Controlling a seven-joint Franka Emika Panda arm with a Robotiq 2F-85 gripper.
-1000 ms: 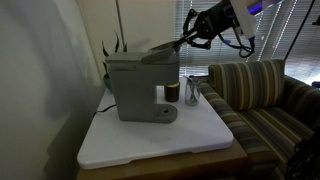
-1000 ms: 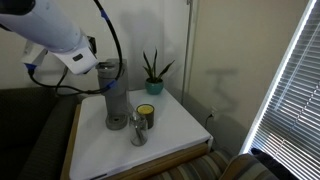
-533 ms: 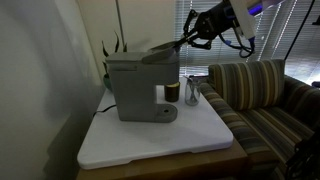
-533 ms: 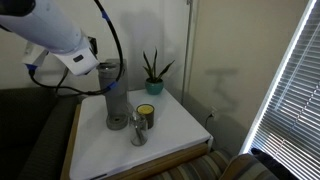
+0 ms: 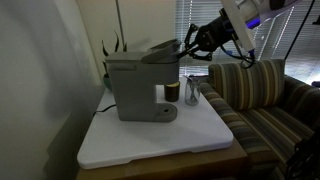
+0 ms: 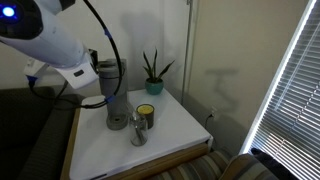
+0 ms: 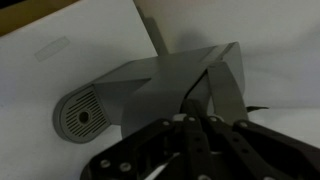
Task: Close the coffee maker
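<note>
Next, I raise my gripper's shut fingers clear and then push down on the lid's top [image 5: 161, 46] from above, because the fingers sit low at the lid's raised front edge.
The grey boxy coffee maker [image 5: 135, 88] stands at the back of a white table top [image 5: 160, 138]. Its hinged lid [image 5: 160, 50] is tilted up only a little. My gripper [image 5: 186, 47] is at the lid's raised front edge, fingers together, holding nothing. In the wrist view I look down on the machine [image 7: 150, 90] with its round drip base [image 7: 83, 116] and the lid [image 7: 226, 88]; the gripper [image 7: 195, 122] is shut just over the lid. In an exterior view the machine [image 6: 115, 95] stands below my white arm, and the gripper is hidden.
A dark cup [image 5: 172, 92] and a clear glass jar holding metal utensils [image 5: 192, 93] stand beside the machine. A yellow-topped cup [image 6: 146, 112] and a potted plant [image 6: 152, 70] are also on the table. A striped sofa [image 5: 265, 95] is close by, and window blinds [image 6: 290, 80].
The gripper has moved down and slightly towards the machine. The lid has stayed at about the same raised angle.
</note>
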